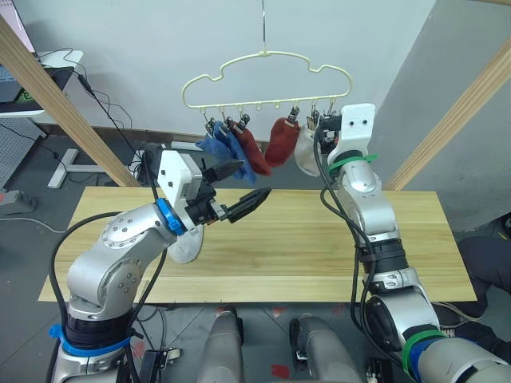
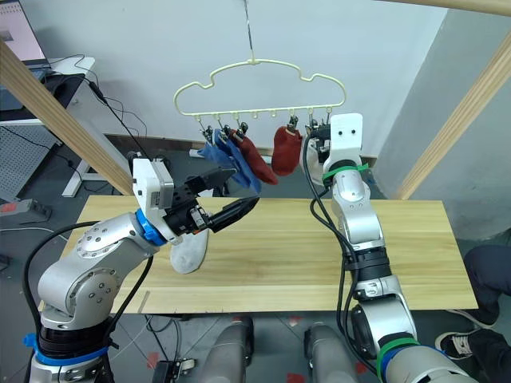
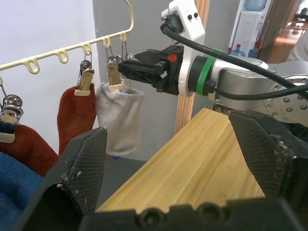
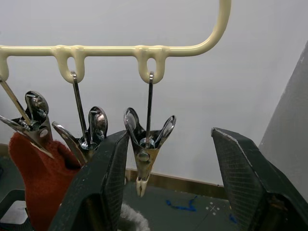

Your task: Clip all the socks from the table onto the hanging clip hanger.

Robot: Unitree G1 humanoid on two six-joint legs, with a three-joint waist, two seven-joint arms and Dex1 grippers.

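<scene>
The metal clip (image 4: 147, 148) should tip on its wire hook while the hanger stays level when I turn the clip, because the hook hangs through an open loop (image 4: 151, 70).
The pale-yellow clip hanger (image 1: 267, 68) hangs above the table's (image 1: 303, 247) far edge. Clipped to it are two blue socks (image 1: 217, 148), two rust red socks (image 1: 279, 141) and one light grey sock (image 3: 120, 118). Another light grey sock (image 2: 190, 251) lies on the table, partly under my left arm. My left gripper (image 1: 247, 182) is open and empty, hovering below the blue socks. My right gripper (image 4: 168, 134) is open at the hanger's right end, with an empty metal clip (image 4: 147, 144) hanging between its fingers (image 4: 103, 187), just beside the clipped grey sock.
Thick wooden frame poles slant up at the left (image 1: 56, 104) and the right (image 1: 463, 120) of the table. A desk with a laptop (image 2: 24, 40) and floor cables stand behind on the left. A person's shoe (image 2: 459, 343) shows at the lower right.
</scene>
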